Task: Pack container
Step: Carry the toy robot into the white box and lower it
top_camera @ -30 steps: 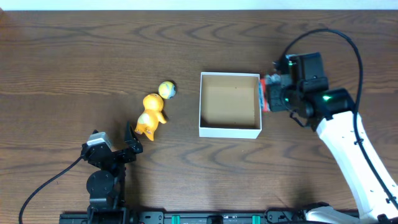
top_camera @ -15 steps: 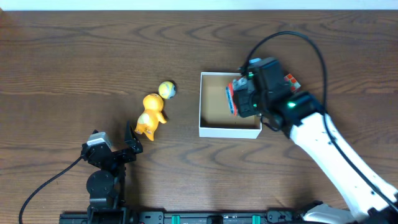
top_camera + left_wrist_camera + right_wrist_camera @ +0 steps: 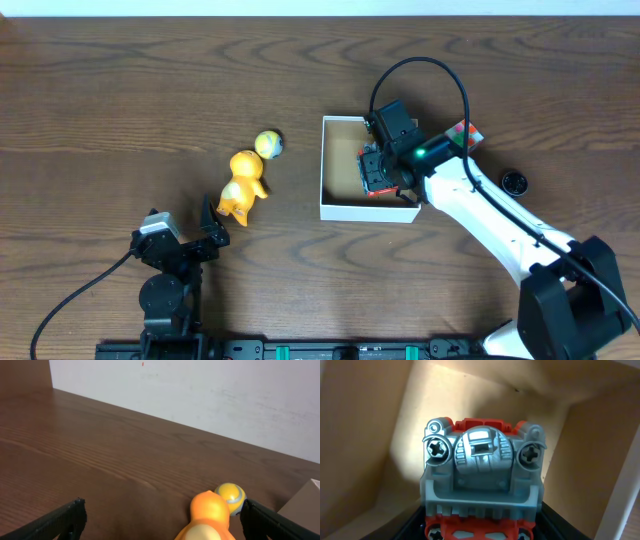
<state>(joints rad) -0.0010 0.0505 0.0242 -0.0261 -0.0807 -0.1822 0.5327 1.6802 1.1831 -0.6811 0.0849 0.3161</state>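
I should next lower the red and grey toy vehicle [image 3: 372, 173] a little with my right gripper, as it hangs clear inside the container's sides, and then let go so that it drops the short way to the container's brown bottom [image 3: 344, 165].
The container [image 3: 322, 168] is a shallow square box with white walls and a brown floor, at the table's middle. My right gripper [image 3: 379, 172] is inside its right half, shut on a red and grey toy vehicle [image 3: 375, 176]. In the right wrist view the toy [image 3: 482, 480] fills the middle between the fingers [image 3: 482, 530], with the box's brown floor [image 3: 380, 435] behind it. My left gripper [image 3: 208, 232] is open and empty at the front left. An orange toy figure [image 3: 242, 187] lies just beyond it, and shows in the left wrist view [image 3: 207, 517] between the open fingers [image 3: 160, 525].
A yellow ball with a blue band [image 3: 268, 144] [image 3: 230, 496] lies beside the orange figure's head. A small red, green and white block [image 3: 466, 132] lies right of the box. A small black round object [image 3: 514, 182] lies farther right.
My right arm has carried the red and grey toy leftward, from outside the box's right wall to inside the box. The left arm and the other toys have not moved.
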